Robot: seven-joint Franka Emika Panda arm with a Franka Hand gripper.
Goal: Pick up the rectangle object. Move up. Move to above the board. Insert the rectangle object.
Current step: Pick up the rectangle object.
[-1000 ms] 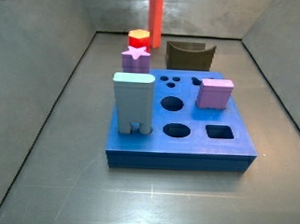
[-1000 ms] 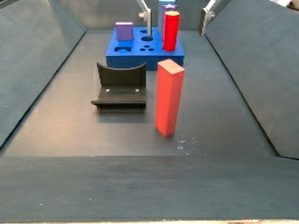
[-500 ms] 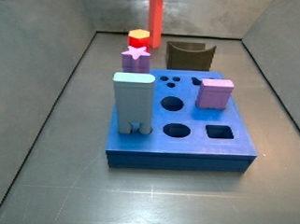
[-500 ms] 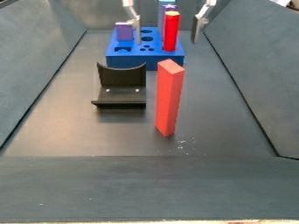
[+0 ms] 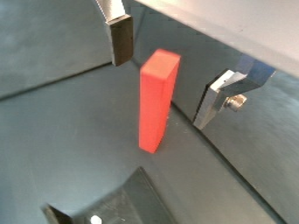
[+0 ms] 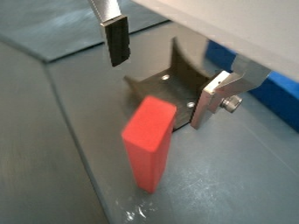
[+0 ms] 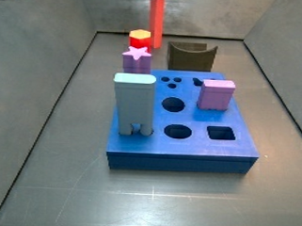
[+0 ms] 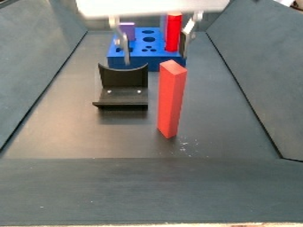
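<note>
The board's near-corner hole (image 7: pixel 221 133) is rectangular, so the rectangle object's lower end (image 7: pixel 157 20) will go down into it and the object's top will stick out when the robot inserts the object.
The rectangle object (image 8: pixel 172 97) is a tall red-orange bar standing upright on the dark floor, in front of the fixture (image 8: pixel 120 89). It also shows in a side view at the far back (image 7: pixel 157 13). My gripper (image 8: pixel 151 35) is open and empty, hanging over the floor just behind the bar. In both wrist views the bar (image 5: pixel 155 105) (image 6: pixel 146 140) stands below and between my fingers (image 5: pixel 121 39) (image 6: pixel 114 39), touching neither. The board (image 7: pixel 184 135), a thick blue slab with round and square holes, lies beyond the fixture (image 8: pixel 142 49).
On the board stand a light-blue tall block (image 7: pixel 133 103) and a purple cube (image 7: pixel 218 93). A purple star (image 7: pixel 137 57) and a red hexagon piece (image 7: pixel 142 37) sit by the board's far edge. Sloping grey walls (image 8: pixel 254 71) close in both sides.
My gripper has moved from over the board toward the bar, past the fixture, and now hangs just behind the bar's top. Its jaws stay open. The bar has not moved.
</note>
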